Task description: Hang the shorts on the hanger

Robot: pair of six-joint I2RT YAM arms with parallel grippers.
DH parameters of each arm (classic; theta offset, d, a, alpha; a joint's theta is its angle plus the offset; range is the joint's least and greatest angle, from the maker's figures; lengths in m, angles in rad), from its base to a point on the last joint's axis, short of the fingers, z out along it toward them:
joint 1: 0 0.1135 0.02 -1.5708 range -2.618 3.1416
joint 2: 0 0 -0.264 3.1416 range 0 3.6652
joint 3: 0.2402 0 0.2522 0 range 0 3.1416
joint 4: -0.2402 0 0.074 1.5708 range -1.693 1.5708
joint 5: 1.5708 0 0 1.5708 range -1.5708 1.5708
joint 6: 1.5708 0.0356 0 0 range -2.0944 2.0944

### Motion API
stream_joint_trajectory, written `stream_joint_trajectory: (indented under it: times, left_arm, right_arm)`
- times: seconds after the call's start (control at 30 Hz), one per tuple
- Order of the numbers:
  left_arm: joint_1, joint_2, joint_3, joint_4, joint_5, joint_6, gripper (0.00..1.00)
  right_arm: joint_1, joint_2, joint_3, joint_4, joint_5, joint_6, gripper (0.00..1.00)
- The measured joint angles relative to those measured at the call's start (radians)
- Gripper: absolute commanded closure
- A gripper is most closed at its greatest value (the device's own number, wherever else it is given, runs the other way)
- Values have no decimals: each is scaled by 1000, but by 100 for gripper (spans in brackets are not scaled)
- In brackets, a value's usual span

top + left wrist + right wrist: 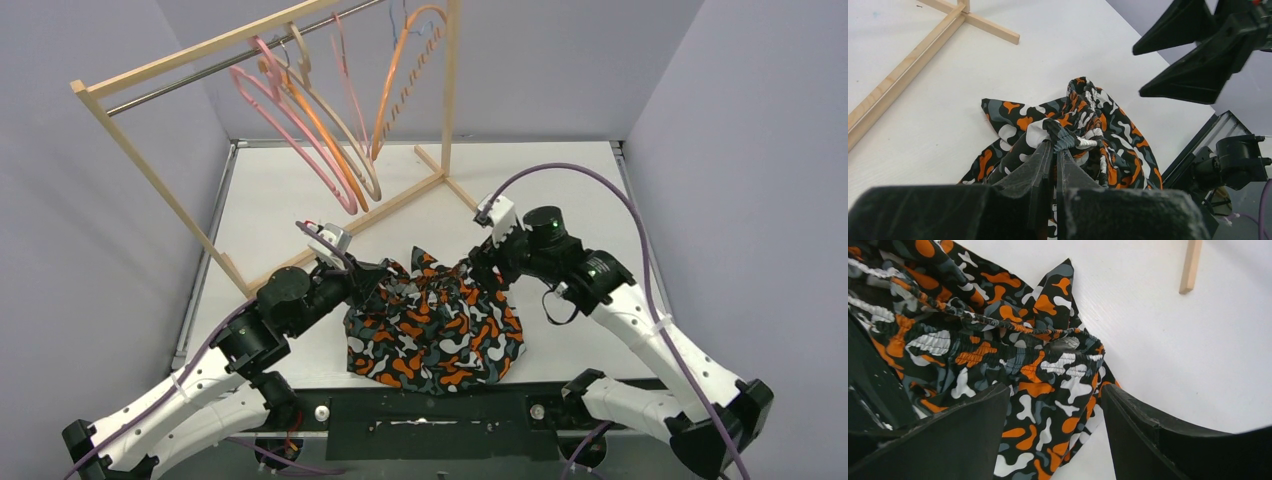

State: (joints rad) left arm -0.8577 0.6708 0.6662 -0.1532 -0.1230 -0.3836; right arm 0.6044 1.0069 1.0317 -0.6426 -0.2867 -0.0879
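A gap [1064, 344] can be seen between the waistband's rims. The elastic waistband [1048, 362] will therefore arch open and form a loop when I lift its edge.
The camouflage shorts [435, 325] lie bunched on the white table between my arms. My left gripper [366, 281] is shut on a fold of the waistband at their left edge; in the left wrist view the gripper [1057, 145] pinches the fabric of the shorts [1113, 127] tight. My right gripper [480, 268] is open at the shorts' upper right edge. In the right wrist view the gripper [1055, 407] hovers open above the shorts [1038, 365], its fingers not yet around the elastic waistband. The thick pink hanger [318, 160] hangs on the rail at the back left, apart from both grippers.
A wooden rack [150, 170] with a metal rail stands at the back left, its base bars [908, 70] on the table near the shorts. Orange hangers [400, 70] and a thin pink hanger [350, 95] hang beside the thick one. Grey walls enclose the table.
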Motion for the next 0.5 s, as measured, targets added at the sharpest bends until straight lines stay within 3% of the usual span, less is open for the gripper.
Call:
stream_joint_trajectory:
  times: [0.2,0.5]
  left_arm:
    - [0,-3,0,3,2,3,100]
    - [0,-11,0,3,7,4,100]
  right_arm:
    - [-21,148,5,107,-111,-124,29]
    - [-116,378,89,121,-314,-256,27]
